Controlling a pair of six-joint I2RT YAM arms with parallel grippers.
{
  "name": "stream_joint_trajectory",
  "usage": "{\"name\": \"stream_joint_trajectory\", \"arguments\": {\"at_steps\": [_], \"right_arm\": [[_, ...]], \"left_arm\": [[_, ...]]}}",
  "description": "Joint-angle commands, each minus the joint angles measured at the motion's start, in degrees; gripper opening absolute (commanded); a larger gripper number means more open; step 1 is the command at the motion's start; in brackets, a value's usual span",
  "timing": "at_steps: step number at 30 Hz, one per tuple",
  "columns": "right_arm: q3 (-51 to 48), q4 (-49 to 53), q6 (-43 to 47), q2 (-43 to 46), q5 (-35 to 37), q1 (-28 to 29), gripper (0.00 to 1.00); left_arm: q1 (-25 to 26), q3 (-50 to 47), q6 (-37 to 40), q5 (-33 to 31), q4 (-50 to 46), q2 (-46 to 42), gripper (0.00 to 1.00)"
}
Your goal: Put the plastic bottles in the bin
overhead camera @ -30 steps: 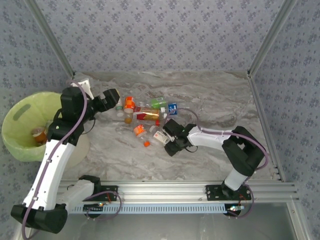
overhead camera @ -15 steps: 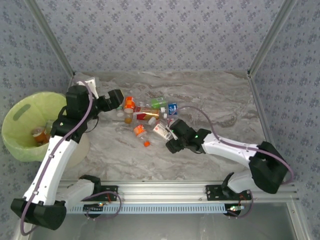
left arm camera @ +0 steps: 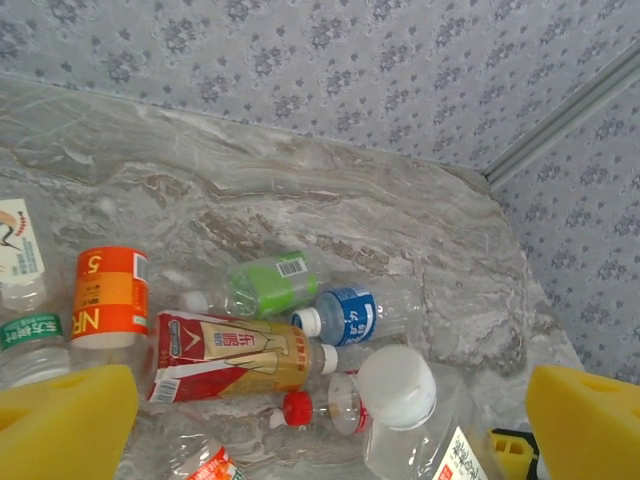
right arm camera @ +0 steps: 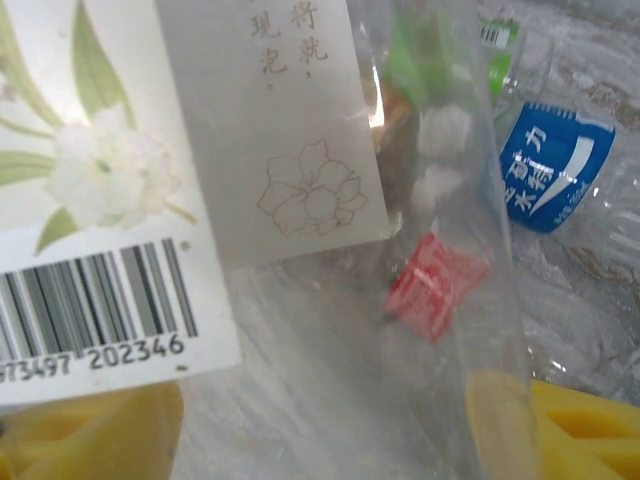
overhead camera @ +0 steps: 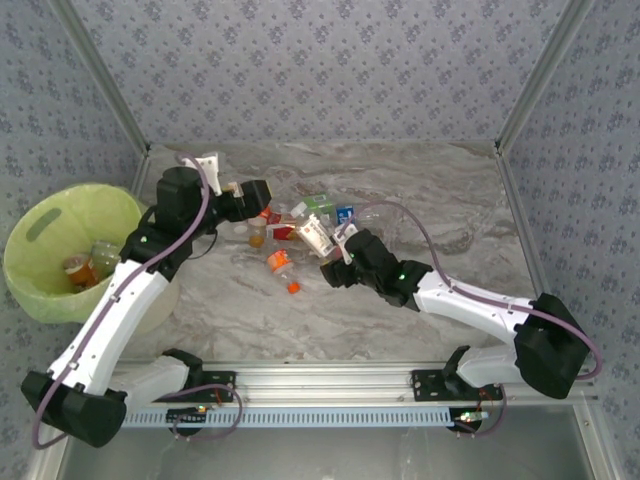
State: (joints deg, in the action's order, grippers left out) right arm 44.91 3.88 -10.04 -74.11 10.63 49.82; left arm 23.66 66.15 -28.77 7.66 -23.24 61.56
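Note:
The white-labelled bottle (overhead camera: 317, 237) is in my right gripper, far from the bin, so next my left gripper grabs the bottle by its end with the cap (overhead camera: 299, 209) and carries it over.
Several clear plastic bottles (overhead camera: 290, 232) lie in a heap on the marble table. My left gripper (overhead camera: 252, 195) hangs open well above the heap's left end. In the left wrist view its yellow pads (left arm camera: 65, 420) stand far apart over a red-and-gold bottle (left arm camera: 225, 355), a green-labelled one (left arm camera: 265, 285) and a blue-labelled one (left arm camera: 345, 315). My right gripper (overhead camera: 333, 258) is shut on a white-labelled bottle (overhead camera: 314, 236) with a white cap (left arm camera: 398, 385). Its flower label and barcode (right arm camera: 120, 200) sit close between the right gripper's pads (right arm camera: 560, 430). The lime-green bin (overhead camera: 40, 225) stands at the far left.
The bin holds a few bottles (overhead camera: 80, 268), one with an orange label. An orange-capped bottle (overhead camera: 278, 261) with an orange label (overhead camera: 293, 288) lies nearer the front. Metal frame posts and patterned walls close in the table. An aluminium rail (overhead camera: 330, 378) runs along the near edge.
My left gripper has swung right from beside the bin to over the heap. My right arm has lifted the white-labelled bottle up off the table.

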Motion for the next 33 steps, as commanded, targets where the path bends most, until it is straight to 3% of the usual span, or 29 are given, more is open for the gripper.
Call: {"name": "stream_joint_trajectory", "arguments": {"at_steps": [1, 15, 19, 23, 27, 29, 33], "right_arm": [[0.49, -6.26, -4.36, 1.24, 1.5, 0.4, 0.0], [0.69, -20.23, -5.07, -0.19, -2.63, 0.93, 0.0], [2.81, -21.58, -5.51, -1.36, -4.09, 1.32, 0.0], [3.6, -23.86, -5.3, -2.06, -4.08, 2.02, 0.0], [4.01, -25.06, -5.34, -2.73, -3.91, 2.3, 0.0], [4.15, -25.06, -5.42, -3.02, -4.17, 2.3, 0.07], [4.17, -25.34, -5.52, -3.22, -5.08, 2.3, 0.35]], "left_arm": [[2.21, -0.38, -0.22, -1.86, 2.43, 1.26, 0.99], [8.25, -6.39, -4.62, 8.43, 18.35, 5.84, 0.98], [10.45, -6.15, -4.36, 8.02, 20.91, 8.18, 0.84], [11.7, -5.32, -4.9, 4.24, 21.58, 10.22, 0.73], [11.67, -5.79, -6.05, 0.99, 23.88, 10.68, 0.56], [11.69, -6.11, -5.84, 0.91, 25.01, 10.51, 0.5], [11.73, -6.02, -5.25, 1.51, 24.84, 10.42, 0.35]]}}
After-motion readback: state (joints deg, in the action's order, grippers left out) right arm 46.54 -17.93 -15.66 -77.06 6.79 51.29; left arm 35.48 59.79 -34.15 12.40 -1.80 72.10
